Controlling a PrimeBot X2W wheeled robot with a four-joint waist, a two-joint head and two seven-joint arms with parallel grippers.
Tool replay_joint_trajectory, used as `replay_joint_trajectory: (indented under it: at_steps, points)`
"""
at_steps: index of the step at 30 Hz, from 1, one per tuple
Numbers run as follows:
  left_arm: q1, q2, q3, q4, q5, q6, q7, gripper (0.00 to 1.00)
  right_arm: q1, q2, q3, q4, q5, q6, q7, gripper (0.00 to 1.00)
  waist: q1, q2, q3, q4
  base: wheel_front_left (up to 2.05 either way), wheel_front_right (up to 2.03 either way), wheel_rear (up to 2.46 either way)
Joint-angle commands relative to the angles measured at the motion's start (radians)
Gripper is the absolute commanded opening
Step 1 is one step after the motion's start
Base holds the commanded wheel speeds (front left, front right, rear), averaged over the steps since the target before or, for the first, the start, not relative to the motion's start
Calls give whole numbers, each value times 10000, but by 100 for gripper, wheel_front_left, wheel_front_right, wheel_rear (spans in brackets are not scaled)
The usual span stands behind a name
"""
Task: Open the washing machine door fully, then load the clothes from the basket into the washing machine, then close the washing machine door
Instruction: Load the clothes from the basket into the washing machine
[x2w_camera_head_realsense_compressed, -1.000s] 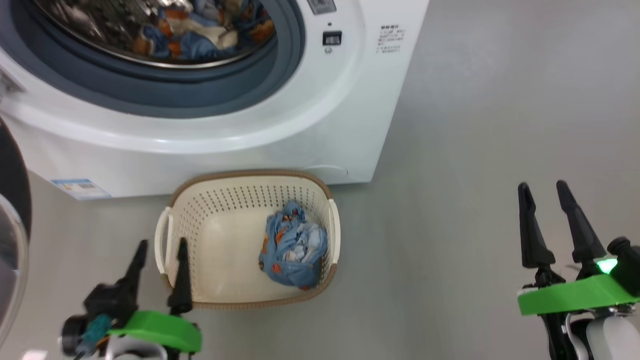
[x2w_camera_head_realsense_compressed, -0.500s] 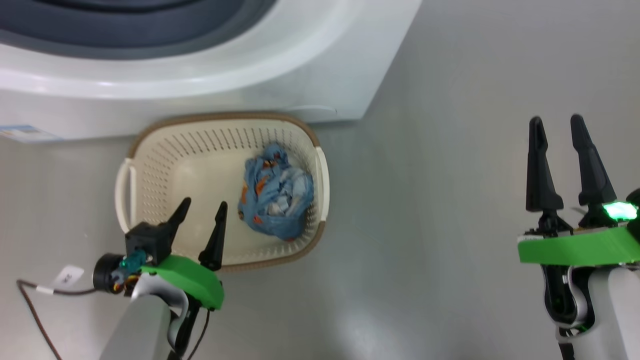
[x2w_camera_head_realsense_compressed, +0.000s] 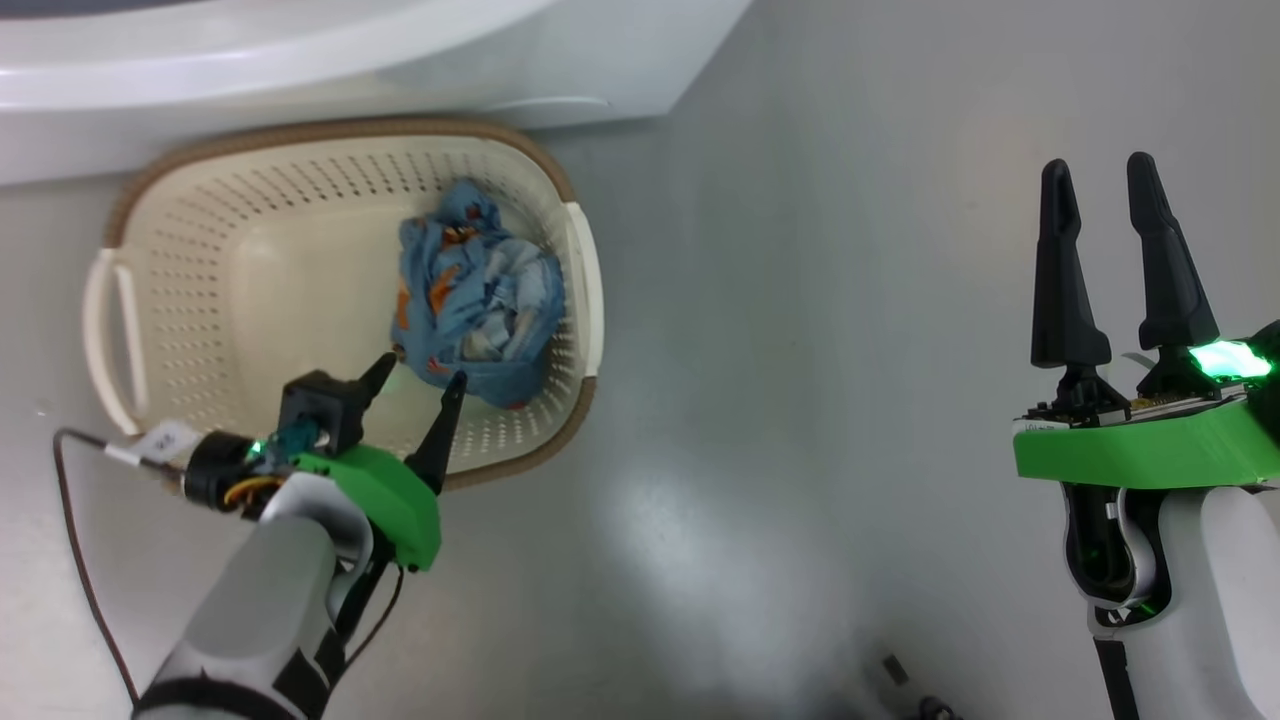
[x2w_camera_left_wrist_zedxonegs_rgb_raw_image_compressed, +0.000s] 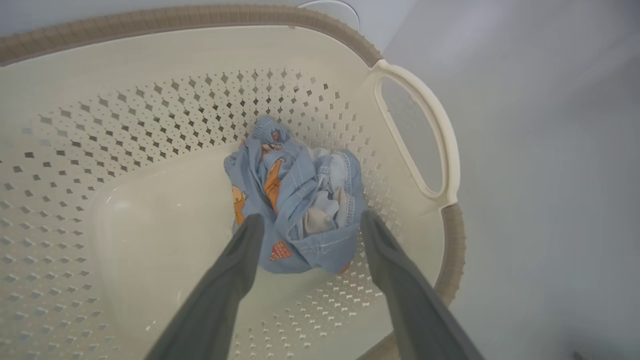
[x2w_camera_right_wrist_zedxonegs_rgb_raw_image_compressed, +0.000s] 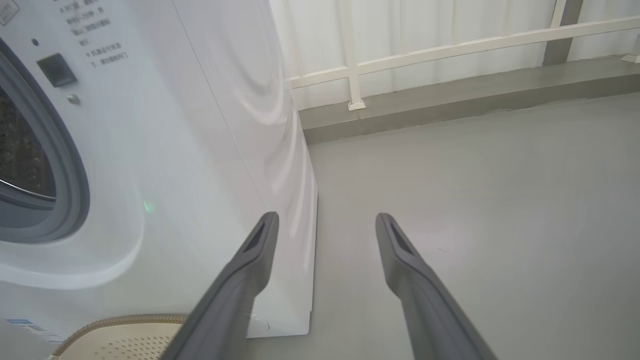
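Observation:
The light blue clothes (x2w_camera_head_realsense_compressed: 482, 300) rest in loose folds (x2w_camera_head_realsense_compressed: 463, 310), so they will come unfolded and trail over the washing machine's rim when the robot carries them in.
The cream basket (x2w_camera_head_realsense_compressed: 250, 260) (x2w_camera_left_wrist_zedxonegs_rgb_raw_image_compressed: 150, 210) stands on the floor against the white washing machine (x2w_camera_head_realsense_compressed: 300, 60) (x2w_camera_right_wrist_zedxonegs_rgb_raw_image_compressed: 165, 150). One crumpled bundle of light blue clothes (x2w_camera_head_realsense_compressed: 478, 300) (x2w_camera_left_wrist_zedxonegs_rgb_raw_image_compressed: 300, 210) with orange prints lies at the basket's right end. My left gripper (x2w_camera_head_realsense_compressed: 418, 378) (x2w_camera_left_wrist_zedxonegs_rgb_raw_image_compressed: 307, 220) is open above the basket, its fingertips on either side of the bundle's near edge. My right gripper (x2w_camera_head_realsense_compressed: 1098, 172) (x2w_camera_right_wrist_zedxonegs_rgb_raw_image_compressed: 325, 220) is open and empty over bare floor, far right of the basket. The washing machine door is out of view; the grey seal of the opening (x2w_camera_right_wrist_zedxonegs_rgb_raw_image_compressed: 60, 165) is visible.
A brown cable (x2w_camera_head_realsense_compressed: 75, 540) trails from the left wrist across the floor. A low ledge with a white railing (x2w_camera_right_wrist_zedxonegs_rgb_raw_image_compressed: 450, 45) runs behind the machine's right side. Grey floor (x2w_camera_head_realsense_compressed: 800, 350) stretches between the basket and my right arm.
The head camera has tilted down, so the drum left the picture. My left gripper moved right, over the basket, toward the blue bundle. The right gripper stays open.

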Motion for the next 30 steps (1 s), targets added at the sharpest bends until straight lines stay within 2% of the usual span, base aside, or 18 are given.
replay_joint_trajectory:
  at_steps: [1, 11, 19, 30]
  points:
    - [-204, 344, -8, 68, -184, 8, -65, 100, -86, 53, 280, -298, -68, 44, -76, 100, 0, -1, 510, -370, 0, 0, 0]
    - [-1531, 723, -1568, 1264, -1250, 8, -65, 100, -444, 86, 391, -589, 213, 44, -76, 100, 0, -1, 1249, -791, 0, 0, 0]
    - [-2216, 1031, -2810, 1526, -2105, 8, 33, 100, -512, 88, 603, -689, 334, 44, -76, 100, 0, -1, 1583, -1044, 0, 0, 0]
    - [-3001, 1384, -4017, 1832, -3027, 8, 471, 100, -639, 88, 916, -950, 407, 44, -76, 100, 0, -1, 2058, -1388, 0, 0, 0]
